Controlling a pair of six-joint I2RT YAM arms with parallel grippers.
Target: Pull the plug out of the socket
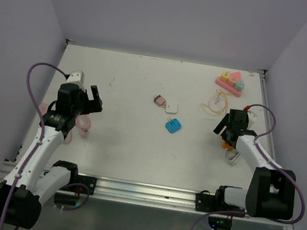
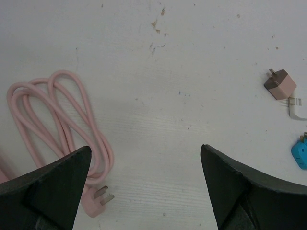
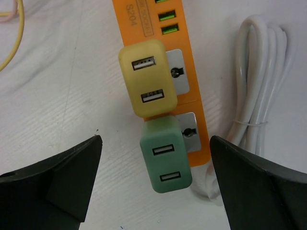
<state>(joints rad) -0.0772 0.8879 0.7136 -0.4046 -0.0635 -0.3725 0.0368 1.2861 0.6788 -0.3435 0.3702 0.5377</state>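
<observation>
My left gripper is too far from the orange power strip (image 1: 227,145) to reach it, so my right gripper should bring the power strip next to the blue adapter before pulling the plug off.
An orange power strip (image 3: 194,72) lies on the table under my right gripper (image 3: 156,146). A yellow USB adapter (image 3: 146,79) and a green USB adapter (image 3: 165,155) are plugged into it side by side. My right gripper is open, its fingers apart on either side of the green adapter and above it, touching nothing. In the top view the right gripper (image 1: 226,130) hovers over the strip (image 1: 228,145) at the right. My left gripper (image 1: 89,102) is open and empty at the left, above bare table (image 2: 145,153).
A coiled white cable (image 3: 261,96) lies right of the strip. A coiled pink cable (image 2: 57,120) with its plug (image 2: 98,199) lies under the left gripper. Pink (image 1: 158,99), white (image 1: 171,107) and blue (image 1: 172,125) adapters lie mid-table. A pink power strip with adapters (image 1: 230,83) and yellow cord (image 1: 215,106) sit at back right.
</observation>
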